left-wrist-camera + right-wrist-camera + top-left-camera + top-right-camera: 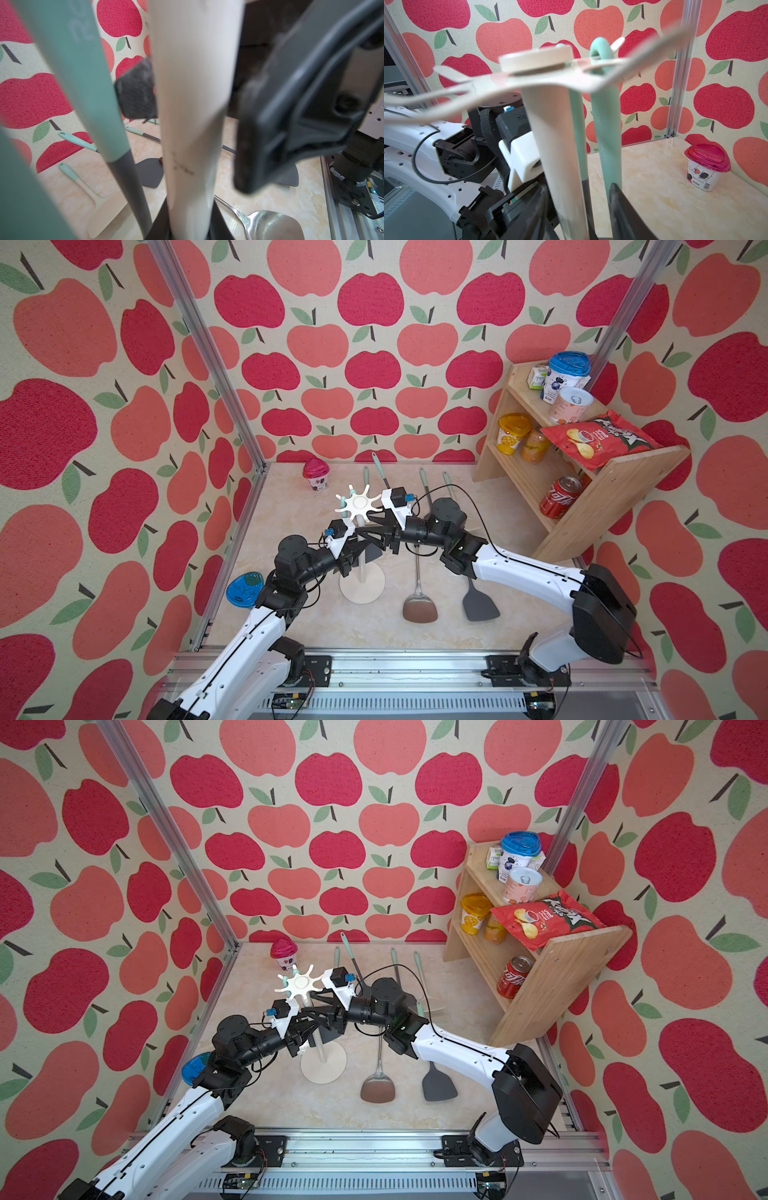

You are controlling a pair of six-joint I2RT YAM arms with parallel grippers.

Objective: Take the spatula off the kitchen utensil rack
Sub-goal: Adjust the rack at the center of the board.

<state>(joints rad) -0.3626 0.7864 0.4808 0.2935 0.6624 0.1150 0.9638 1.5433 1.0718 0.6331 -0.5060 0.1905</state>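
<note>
The rack's pole [192, 188] is clamped in my left gripper beside the spatula handle, so my right gripper should hold the pole steady while my left gripper takes the hanging spatula [30, 180].
The cream-white kitchen utensil rack [358, 504] stands mid-table on its round base [361, 587]. Two mint-handled utensils hang from its star top [537, 60]. One is a spatula [606, 124]; the other has a dark grey shaft [83, 83]. A dark blade [372, 552] hangs low beside the pole [193, 104]. My left gripper [191, 228] is shut on the pole low down. My right gripper [578, 186] is open higher up, its jaws straddling the pole and both handles. One fingertip [614, 199] is touching the spatula handle.
On the table lie a steel turner [419, 605], a dark spatula [480, 605] and several mint-handled utensils [424, 483] further back. A pink-lidded yogurt cup [316, 475] stands at the back left. A stocked wooden shelf [615, 497] fills the right, and a blue lid [245, 589] lies at the left.
</note>
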